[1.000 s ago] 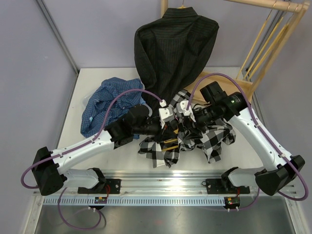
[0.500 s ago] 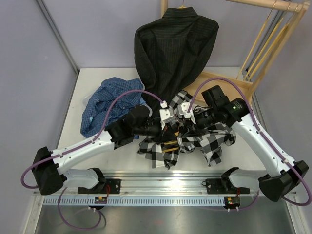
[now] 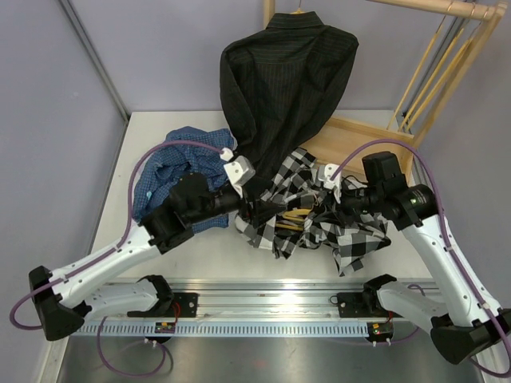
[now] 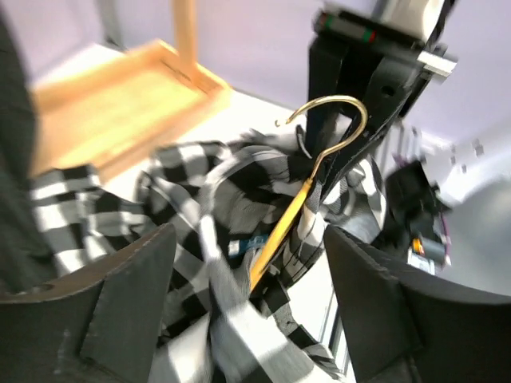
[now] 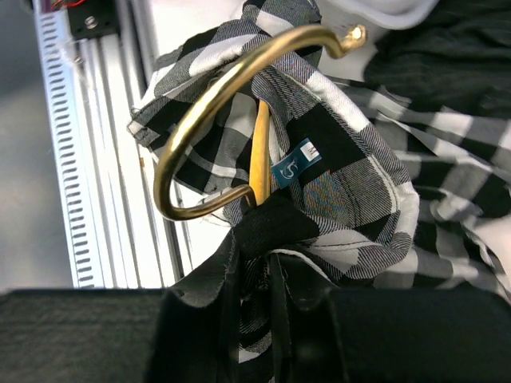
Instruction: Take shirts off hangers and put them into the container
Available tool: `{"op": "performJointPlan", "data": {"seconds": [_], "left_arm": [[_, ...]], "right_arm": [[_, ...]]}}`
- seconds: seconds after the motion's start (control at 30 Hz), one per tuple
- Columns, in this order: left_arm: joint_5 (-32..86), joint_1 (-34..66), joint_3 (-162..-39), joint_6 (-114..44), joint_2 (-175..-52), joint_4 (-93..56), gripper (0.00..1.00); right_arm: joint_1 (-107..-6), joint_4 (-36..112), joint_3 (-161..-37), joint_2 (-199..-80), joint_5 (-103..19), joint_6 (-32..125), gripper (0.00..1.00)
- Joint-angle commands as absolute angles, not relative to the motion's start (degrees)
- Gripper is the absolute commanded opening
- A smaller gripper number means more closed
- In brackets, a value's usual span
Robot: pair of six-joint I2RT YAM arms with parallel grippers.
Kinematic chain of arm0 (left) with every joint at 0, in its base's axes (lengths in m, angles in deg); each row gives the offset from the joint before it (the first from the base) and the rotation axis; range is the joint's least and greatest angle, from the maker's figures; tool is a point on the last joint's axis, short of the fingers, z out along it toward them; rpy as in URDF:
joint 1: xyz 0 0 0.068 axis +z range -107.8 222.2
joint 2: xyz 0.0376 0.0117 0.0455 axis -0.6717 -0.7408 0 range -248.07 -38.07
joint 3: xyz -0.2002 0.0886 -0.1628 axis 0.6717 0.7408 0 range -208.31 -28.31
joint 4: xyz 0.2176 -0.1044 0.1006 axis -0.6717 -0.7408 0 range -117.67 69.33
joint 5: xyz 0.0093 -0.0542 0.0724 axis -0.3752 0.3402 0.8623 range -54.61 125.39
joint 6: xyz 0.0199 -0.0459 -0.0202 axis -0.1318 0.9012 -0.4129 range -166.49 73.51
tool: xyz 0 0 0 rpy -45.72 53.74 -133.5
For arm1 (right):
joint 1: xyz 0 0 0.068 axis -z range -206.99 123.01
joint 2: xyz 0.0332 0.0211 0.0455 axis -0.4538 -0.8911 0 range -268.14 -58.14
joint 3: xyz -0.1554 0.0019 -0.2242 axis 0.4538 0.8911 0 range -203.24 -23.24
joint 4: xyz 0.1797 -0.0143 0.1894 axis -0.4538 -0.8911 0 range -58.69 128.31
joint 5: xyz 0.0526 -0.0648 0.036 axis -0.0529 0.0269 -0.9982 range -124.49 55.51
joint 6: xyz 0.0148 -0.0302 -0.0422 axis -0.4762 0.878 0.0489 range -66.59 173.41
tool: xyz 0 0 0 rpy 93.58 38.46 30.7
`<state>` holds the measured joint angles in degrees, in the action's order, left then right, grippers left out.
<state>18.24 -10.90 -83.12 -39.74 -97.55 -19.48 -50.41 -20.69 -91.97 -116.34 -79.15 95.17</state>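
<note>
I should move my left gripper back, grab the shirt's end opposite my right gripper with it and pull it tight, because the check shirt lies bunched around the yellow hanger.
The black-and-white check shirt lies crumpled mid-table with a yellow hanger still inside it. My right gripper is shut on a fold of that shirt's collar, just below the hanger's brass hook. My left gripper is open, its fingers wide apart on either side of the check shirt and the hanger, gripping nothing. A black pinstriped shirt hangs on the rack behind. A dark blue check shirt lies at the left. The container is partly in view, its clear plastic edge at the top of the right wrist view.
The wooden rack base sits at the back right under the rail, where bare hangers hang. The aluminium rail runs along the near edge. Grey walls close both sides.
My left gripper has opened and drawn back to the left. My right gripper has shut on the check shirt and moved right, dragging shirt and hanger along.
</note>
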Motion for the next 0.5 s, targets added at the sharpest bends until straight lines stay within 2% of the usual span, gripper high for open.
{"op": "performJointPlan", "data": {"seconds": [0.0,0.2,0.3,0.47], "left_arm": [[28.7,-10.8,-83.9,-39.5,-94.0,-18.4,0.81],[41.1,-10.9,-82.1,-33.1,-93.3,-28.3,0.87],[42.9,-11.5,-79.0,-27.6,-95.3,-26.9,0.94],[47.0,-13.5,-81.4,-23.9,-102.5,-24.6,0.96]], "right_arm": [[-47.1,-15.8,-91.7,-113.5,-78.1,88.9,0.0],[-40.0,-10.9,-91.1,-110.5,-72.6,79.9,0.0],[-37.9,-10.0,-91.5,-110.4,-72.5,77.9,0.0],[-37.1,-10.1,-92.2,-110.9,-72.6,76.3,0.0]]}}
